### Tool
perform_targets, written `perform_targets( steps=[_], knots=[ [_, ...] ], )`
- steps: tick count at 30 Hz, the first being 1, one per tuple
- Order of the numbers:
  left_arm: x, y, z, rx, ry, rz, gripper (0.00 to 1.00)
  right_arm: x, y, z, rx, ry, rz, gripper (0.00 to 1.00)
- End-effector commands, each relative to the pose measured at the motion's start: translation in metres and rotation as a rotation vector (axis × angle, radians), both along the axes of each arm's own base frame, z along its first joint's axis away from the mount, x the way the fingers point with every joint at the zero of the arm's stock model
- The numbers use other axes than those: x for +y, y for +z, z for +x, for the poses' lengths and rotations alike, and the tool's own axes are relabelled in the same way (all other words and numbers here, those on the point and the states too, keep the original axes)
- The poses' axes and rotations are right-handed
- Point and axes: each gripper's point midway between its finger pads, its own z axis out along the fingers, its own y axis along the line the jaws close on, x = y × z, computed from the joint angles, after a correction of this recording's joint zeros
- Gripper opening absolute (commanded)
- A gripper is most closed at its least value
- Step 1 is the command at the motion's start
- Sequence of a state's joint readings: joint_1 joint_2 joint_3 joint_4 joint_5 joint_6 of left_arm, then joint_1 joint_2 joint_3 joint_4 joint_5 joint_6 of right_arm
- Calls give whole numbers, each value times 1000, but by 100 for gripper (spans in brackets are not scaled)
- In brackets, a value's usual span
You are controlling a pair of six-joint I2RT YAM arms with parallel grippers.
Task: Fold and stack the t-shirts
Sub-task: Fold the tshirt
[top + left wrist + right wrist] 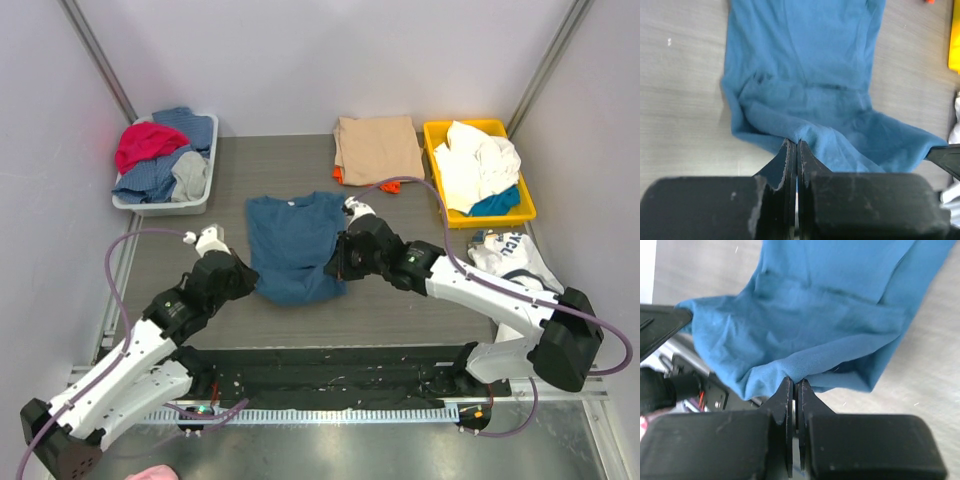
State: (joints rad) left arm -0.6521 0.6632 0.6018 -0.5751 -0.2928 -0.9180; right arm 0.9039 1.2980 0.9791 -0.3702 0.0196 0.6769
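Observation:
My right gripper keeps carrying its hem corner outward until the corner lies over the t-shirt's shoulder [333,203], because the t-shirt's raised hem corners [332,287] line up with its flat shoulders.
The dark teal-blue t-shirt [292,245] lies on the table's middle, collar to the back. My left gripper [252,282] is shut on its near left hem corner [792,135]. My right gripper [338,268] is shut on its near right hem corner [796,376], and the hem is raised between them. The tan-beige t-shirt [377,148] lies folded at the back, on top of the orange t-shirt [338,176], of which only an edge shows.
A grey bin [200,200] of red, blue and grey clothes stands at the back left. A yellow bin [440,131] with white and teal clothes stands at the back right. A white printed garment [508,256] lies partly beneath my right arm.

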Motion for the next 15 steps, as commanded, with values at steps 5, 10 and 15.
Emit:
perform_targets(
  steps=[5, 10, 15],
  knots=[
    [-9, 50, 76, -191, 59, -19, 0, -11, 41, 82, -149, -128, 34, 1],
    [-7, 58, 115, -209, 73, -75, 0, -14, 46, 122, -172, -160, 49, 1],
    [-5, 64, 144, -221, 74, -44, 0, -11, 51, 151, -171, -156, 91, 1]
  ],
)
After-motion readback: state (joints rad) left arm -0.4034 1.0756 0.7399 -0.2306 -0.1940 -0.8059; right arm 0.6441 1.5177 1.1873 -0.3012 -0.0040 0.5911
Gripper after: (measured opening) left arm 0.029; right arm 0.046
